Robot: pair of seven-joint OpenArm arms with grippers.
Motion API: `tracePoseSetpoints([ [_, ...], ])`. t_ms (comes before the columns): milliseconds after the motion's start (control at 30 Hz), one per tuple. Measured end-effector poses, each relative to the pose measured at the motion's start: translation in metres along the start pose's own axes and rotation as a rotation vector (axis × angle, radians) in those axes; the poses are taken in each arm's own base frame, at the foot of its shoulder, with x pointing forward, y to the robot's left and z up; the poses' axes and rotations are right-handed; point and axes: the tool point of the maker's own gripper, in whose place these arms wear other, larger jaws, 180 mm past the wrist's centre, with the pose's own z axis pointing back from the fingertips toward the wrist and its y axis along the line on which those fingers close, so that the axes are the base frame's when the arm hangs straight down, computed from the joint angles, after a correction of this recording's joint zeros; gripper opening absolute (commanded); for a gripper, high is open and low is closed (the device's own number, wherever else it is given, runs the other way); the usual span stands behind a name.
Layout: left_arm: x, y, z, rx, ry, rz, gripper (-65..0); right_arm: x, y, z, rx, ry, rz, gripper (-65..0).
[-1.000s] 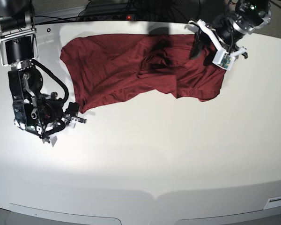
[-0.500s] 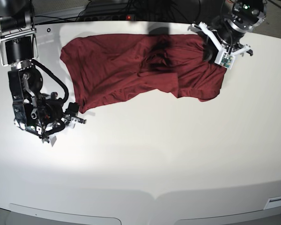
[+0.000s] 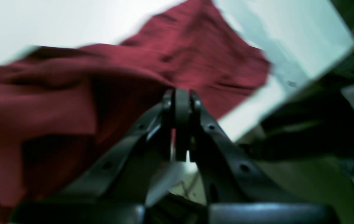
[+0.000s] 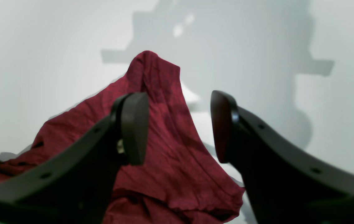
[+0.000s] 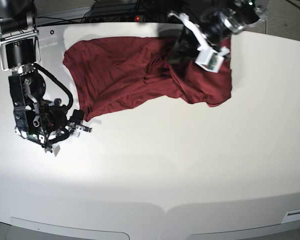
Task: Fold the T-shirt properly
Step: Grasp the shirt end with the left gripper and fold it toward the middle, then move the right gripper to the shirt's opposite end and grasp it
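My left gripper should keep going toward that flat part (image 5: 127,65) and let go of the fold there, as the T-shirt's raised fold (image 3: 136,74) is pinched next to its open flat part.
The maroon T-shirt (image 5: 120,75) lies spread and wrinkled along the far side of the white table (image 5: 190,165). My left gripper (image 5: 175,52) is over the shirt's middle-right part. In the left wrist view its jaws (image 3: 178,124) are pressed shut, with a sliver of red fabric (image 3: 55,102) pinched between them and cloth rising up to the tips. My right gripper (image 5: 85,124) is open and hovers above the table beside the shirt's near-left corner. In the right wrist view that corner (image 4: 164,161) shows between and beyond the open fingers (image 4: 180,124).
Cables and a power strip with a red light (image 5: 137,18) lie behind the table's far edge. The table's far edge (image 3: 289,93) is close beside the left gripper. A small white label (image 5: 295,216) sits at the front right corner.
My left arm has swung left from the shirt's right end to over its middle, drawing the right part of the shirt leftward with it. The right arm has not moved.
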Motion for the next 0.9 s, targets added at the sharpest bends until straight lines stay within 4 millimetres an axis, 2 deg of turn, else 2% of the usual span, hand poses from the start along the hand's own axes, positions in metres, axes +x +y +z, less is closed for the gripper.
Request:
tracePoseSetpoints([
  [100, -0.007, -0.02, -0.007, -0.049, 0.027, -0.034, -65.0, 0.0, 0.0, 0.0, 0.0, 0.0, 0.0, -32.9],
  [200, -0.008, -0.031, -0.009, -0.081, 0.027, -0.035, -65.0, 0.0, 0.0, 0.0, 0.0, 0.0, 0.0, -32.9],
  [433, 0.013, -0.048, -0.012, -0.128, -0.094, -0.028, -64.9, 0.0, 0.0, 0.0, 0.0, 0.0, 0.0, -32.9],
  [633, 0.017, -0.05, -0.015, -0.129, -0.106, -0.021, -40.7, 0.0, 0.0, 0.0, 0.0, 0.0, 0.0, -32.9],
  [700, 0.019, -0.048, -0.016, -0.129, -0.108, -0.028, -38.8, 0.0, 0.0, 0.0, 0.001, 0.0, 0.0, -32.9],
  [833, 0.02, -0.047, -0.017, -0.124, -0.108, -0.04, -38.8, 0.0, 0.0, 0.0, 0.0, 0.0, 0.0, -32.9],
  [900, 0.018, -0.039, -0.019, -0.095, -0.083, -0.112, -38.8, 0.0, 0.0, 0.0, 0.0, 0.0, 0.0, -32.9],
])
